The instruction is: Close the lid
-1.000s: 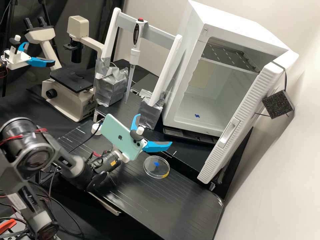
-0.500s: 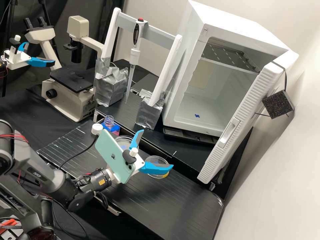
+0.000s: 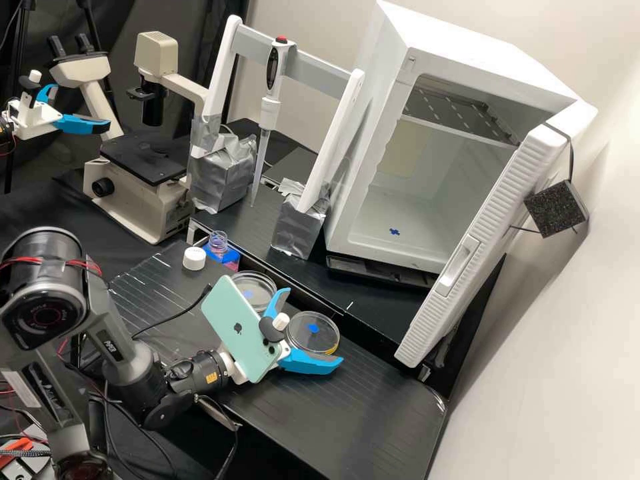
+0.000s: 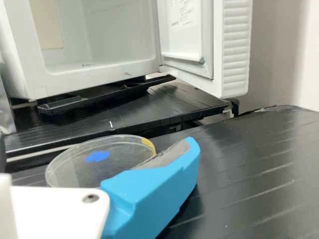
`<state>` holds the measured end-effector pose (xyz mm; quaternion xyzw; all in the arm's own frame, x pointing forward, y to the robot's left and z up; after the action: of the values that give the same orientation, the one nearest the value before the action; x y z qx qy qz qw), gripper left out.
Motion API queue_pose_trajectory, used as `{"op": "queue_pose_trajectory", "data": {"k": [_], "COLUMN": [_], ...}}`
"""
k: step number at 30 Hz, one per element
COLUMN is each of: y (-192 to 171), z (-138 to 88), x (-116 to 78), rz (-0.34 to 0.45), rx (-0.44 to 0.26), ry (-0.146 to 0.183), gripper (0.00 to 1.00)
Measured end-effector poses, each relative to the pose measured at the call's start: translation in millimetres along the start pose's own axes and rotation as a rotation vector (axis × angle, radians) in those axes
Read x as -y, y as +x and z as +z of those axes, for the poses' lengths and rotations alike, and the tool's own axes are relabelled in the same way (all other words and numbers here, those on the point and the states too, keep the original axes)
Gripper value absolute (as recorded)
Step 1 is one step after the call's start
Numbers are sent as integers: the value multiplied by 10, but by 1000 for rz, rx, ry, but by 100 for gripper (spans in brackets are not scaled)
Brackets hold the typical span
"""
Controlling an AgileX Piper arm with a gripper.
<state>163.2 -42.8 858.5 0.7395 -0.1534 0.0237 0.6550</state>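
The clear lid with the yellow patch (image 3: pixel 313 331) has the same shape as the other dish's round outline (image 3: pixel 253 289), so I expect the lid to close that dish when I lower it.
My gripper (image 3: pixel 314 327) stands open in the high view, with no object held between its blue fingers (image 3: pixel 310 361). The clear round dish (image 3: pixel 323 341), with a blue mark and a yellow patch at its rim, lies just beyond them. A second clear round dish (image 3: pixel 248 283) lies to its left, partly behind the phone on my wrist. Which piece is a lid, I cannot tell. In the wrist view one finger of my gripper (image 4: pixel 149 194) overlaps the edge of the yellow-patched dish (image 4: pixel 75 164); whether they touch is unclear.
Behind the dishes rises a step in the bench (image 3: pixel 383 317). The white incubator's open door (image 3: pixel 460 267) hangs to the right. At the left are a white cap (image 3: pixel 194 259), a bottle (image 3: pixel 219 245) with pink liquid and a microscope (image 3: pixel 143 193). A pipette (image 3: pixel 267 117) hangs on its stand.
My gripper first came down and toward the left, uncovering the bottle and the left dish, then shifted a little right and lower beside the yellow-patched dish. The dishes have not moved.
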Motion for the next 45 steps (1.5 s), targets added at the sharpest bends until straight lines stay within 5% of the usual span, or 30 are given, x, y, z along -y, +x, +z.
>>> {"op": "queue_pose_trajectory", "data": {"k": [17, 26, 27, 45], "y": [35, 43, 44, 56], "z": [23, 7, 3, 6], "x": [69, 81, 86, 88], "rz": [-8, -1, -3, 11], "rx": [18, 10, 8, -4], "ry": [-136, -154, -155, -149], "gripper": [100, 100, 0, 0]}}
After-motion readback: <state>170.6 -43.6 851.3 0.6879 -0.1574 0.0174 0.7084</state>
